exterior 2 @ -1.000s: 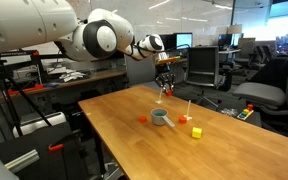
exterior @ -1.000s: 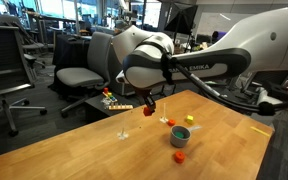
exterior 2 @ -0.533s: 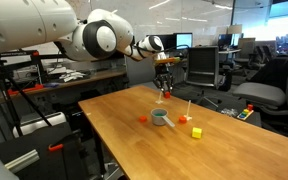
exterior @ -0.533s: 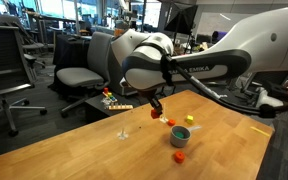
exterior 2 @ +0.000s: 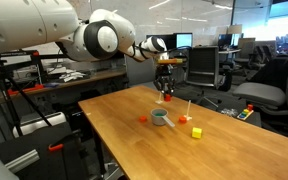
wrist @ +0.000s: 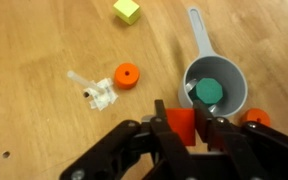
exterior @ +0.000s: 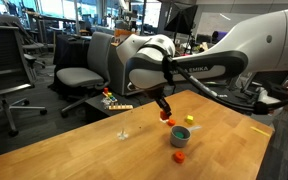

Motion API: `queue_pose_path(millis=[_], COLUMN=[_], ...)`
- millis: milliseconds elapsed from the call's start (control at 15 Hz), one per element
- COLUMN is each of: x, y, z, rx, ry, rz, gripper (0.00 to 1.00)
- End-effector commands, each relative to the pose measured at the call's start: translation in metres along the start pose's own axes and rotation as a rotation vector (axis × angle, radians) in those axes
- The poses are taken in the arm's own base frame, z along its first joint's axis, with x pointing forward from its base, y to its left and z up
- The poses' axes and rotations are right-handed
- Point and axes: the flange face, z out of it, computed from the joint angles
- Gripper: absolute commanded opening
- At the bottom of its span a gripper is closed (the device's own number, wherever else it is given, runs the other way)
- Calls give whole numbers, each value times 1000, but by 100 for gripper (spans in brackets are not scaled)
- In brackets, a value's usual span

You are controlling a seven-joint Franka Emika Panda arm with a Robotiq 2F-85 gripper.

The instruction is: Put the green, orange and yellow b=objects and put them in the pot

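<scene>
Next, I should lower the orange-red block and bring it over the pot's opening [wrist: 218, 78] before letting it go, because it is still held high and off to the side of the grey pot [wrist: 188, 98].
My gripper [wrist: 182, 112] is shut on an orange-red block [wrist: 182, 124], held in the air just short of the small grey pot [wrist: 236, 88]. A green object [wrist: 208, 92] lies inside the pot. An orange disc [wrist: 127, 75] rests on the table to the pot's left, and another orange piece [wrist: 256, 118] sits at its right. A yellow cube [wrist: 127, 10] lies farther off. In both exterior views the gripper [exterior: 164, 113] [exterior 2: 166, 95] hangs above the table near the pot [exterior: 180, 140] [exterior 2: 160, 119].
A clear plastic piece [wrist: 94, 92] lies on the wooden table [exterior: 74, 150] left of the orange disc. The pot's long handle [wrist: 196, 30] points away from me. Office chairs [exterior: 79, 75] and desks stand beyond the table's edges.
The gripper has carried the orange-red block sideways toward the pot, staying shut on it. The objects on the table have not moved.
</scene>
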Motion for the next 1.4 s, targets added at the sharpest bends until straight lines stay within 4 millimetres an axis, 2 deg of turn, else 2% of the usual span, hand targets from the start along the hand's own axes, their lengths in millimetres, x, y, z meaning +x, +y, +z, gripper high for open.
queue_pose_path(millis=[0, 333, 600, 867, 1333], x=[-18, -35, -35, -23, -10], y=[-4, -8, 3, 15, 18], z=[21, 59, 73, 69, 58], rx=[136, 304, 272, 153, 74], ry=[-82, -170, -165, -115, -56], rz=[-18, -57, -109, -129, -169], gripper=[10, 10, 10, 10, 10])
